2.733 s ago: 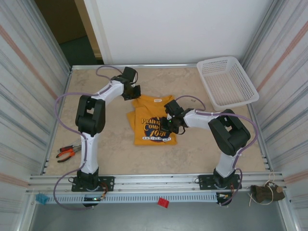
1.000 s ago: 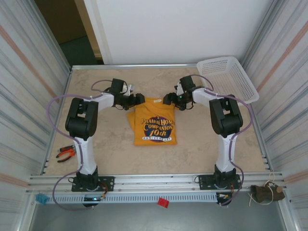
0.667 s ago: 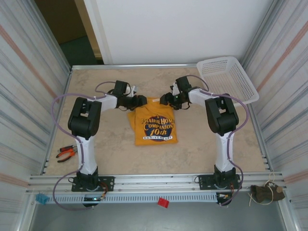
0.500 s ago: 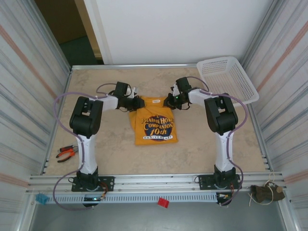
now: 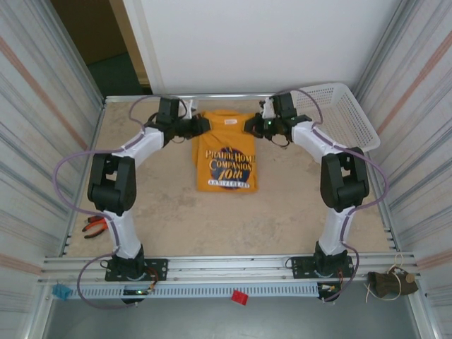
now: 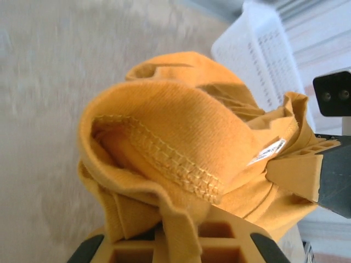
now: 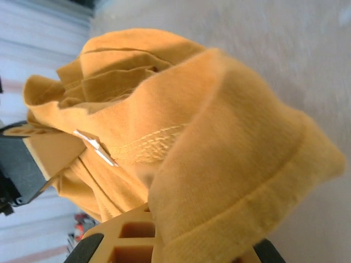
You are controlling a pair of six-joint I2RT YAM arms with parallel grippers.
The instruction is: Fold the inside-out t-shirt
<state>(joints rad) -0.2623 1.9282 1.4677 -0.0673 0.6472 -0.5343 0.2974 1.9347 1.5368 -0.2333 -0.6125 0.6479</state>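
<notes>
The t-shirt's lettered lower half [image 5: 227, 165] still reaches its full length below the robot's grippers, so the robot should lift it clear, then lower it back toward itself with the hem [image 5: 227, 189] tucked under.
The t-shirt [image 5: 226, 155] is mustard yellow and lies mid-table, dark lettering facing up. Its far edge is raised and stretched between both grippers. My left gripper [image 5: 200, 126] is shut on the far left corner. In the left wrist view, bunched cloth [image 6: 175, 137] with a stitched hem spills over my left gripper [image 6: 181, 230]. My right gripper [image 5: 252, 126] is shut on the far right corner. In the right wrist view, a thick fold of cloth [image 7: 219, 142] wraps my right gripper [image 7: 175, 235]. A white label [image 7: 93, 147] shows near the collar.
A white plastic basket [image 5: 332, 116] stands at the far right corner, close to the right arm, with its wall [image 6: 263, 55] visible beyond the cloth. Orange-handled pliers [image 5: 97, 224] lie near the left wall. Pale striped curtains flank the table.
Both grippers closed on the shirt's far corners, then moved toward the back of the table, lifting that edge. The shirt now stretches further back.
</notes>
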